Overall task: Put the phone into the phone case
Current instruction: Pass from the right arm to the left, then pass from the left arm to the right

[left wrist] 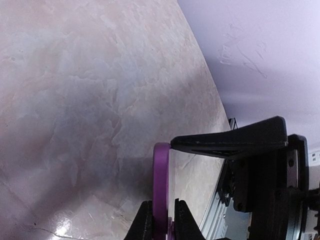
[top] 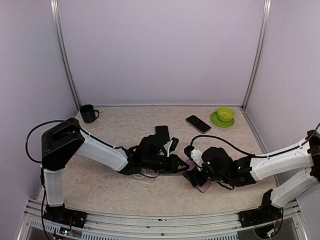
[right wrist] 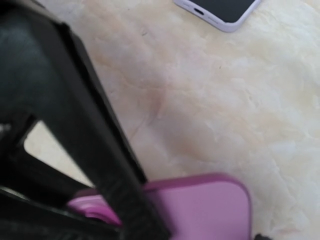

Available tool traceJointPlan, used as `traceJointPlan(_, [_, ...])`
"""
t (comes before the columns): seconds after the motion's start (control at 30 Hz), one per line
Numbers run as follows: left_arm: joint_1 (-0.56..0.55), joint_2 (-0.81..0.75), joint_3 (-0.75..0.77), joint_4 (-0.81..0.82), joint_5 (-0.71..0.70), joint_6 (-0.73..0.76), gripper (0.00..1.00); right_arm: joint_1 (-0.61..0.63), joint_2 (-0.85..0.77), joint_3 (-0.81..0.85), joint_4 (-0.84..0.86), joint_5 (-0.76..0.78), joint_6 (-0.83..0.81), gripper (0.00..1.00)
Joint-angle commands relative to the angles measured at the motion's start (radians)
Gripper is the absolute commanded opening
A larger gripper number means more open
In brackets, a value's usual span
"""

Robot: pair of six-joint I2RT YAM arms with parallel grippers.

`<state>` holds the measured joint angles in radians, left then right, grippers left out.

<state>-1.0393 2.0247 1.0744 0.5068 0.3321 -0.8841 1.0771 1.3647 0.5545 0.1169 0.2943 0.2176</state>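
The robot's right gripper has its fingers crooked over the purple phone's back (right wrist: 206, 209), so it should move back, turn square and grip the phone's loose end (top: 204, 188).
The purple phone is held up above the middle of the table between my two grippers. My left gripper (top: 176, 162) is shut on it: in the left wrist view its fingertips (left wrist: 145, 222) clamp the purple phone's thin edge (left wrist: 161, 180). My right gripper (top: 192, 172) is at the purple phone, and one of its black fingers (left wrist: 225, 142) touches the purple phone's far rim; its other finger is hidden. The right wrist view shows the purple phone (right wrist: 205, 205) under a blurred black bar. The black phone (top: 198, 123) lies flat at the back, apart from both grippers, and also shows in the right wrist view (right wrist: 220, 9).
A green bowl on a green plate (top: 225, 116) stands at the back right, next to the black phone. A dark green mug (top: 89, 113) stands at the back left. A clear phone case with a white ring (top: 145, 175) lies under the left arm.
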Motion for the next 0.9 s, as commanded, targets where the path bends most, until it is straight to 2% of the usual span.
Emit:
traceJointPlan(0.0, [-0.002, -0.038, -0.007, -0.020, -0.070, -0.032, 0.00, 0.033, -0.014, 0.001, 0.020, 0.057, -0.035, 0.81])
traceJointPlan(0.17, [-0.004, -0.066, 0.010, -0.085, -0.123, -0.040, 0.00, 0.097, 0.030, 0.030, -0.013, 0.152, -0.042, 0.92])
traceJointPlan(0.33, [0.002, -0.102, -0.013, -0.097, -0.159, -0.067, 0.00, 0.159, 0.110, 0.067, -0.074, 0.352, 0.000, 0.99])
traceJointPlan(0.5, [0.007, -0.140, -0.038, -0.104, -0.177, -0.084, 0.00, 0.180, 0.232, 0.142, -0.226, 0.573, 0.112, 0.99])
traceJointPlan(0.7, [0.012, -0.185, -0.056, -0.121, -0.203, -0.097, 0.00, 0.211, 0.351, 0.215, -0.374, 0.738, 0.257, 0.95])
traceJointPlan(0.77, [0.014, -0.198, -0.066, -0.120, -0.210, -0.103, 0.00, 0.216, 0.377, 0.230, -0.413, 0.764, 0.298, 0.92])
traceJointPlan(0.87, [0.020, -0.209, -0.081, -0.121, -0.218, -0.110, 0.00, 0.221, 0.398, 0.241, -0.438, 0.785, 0.334, 0.83])
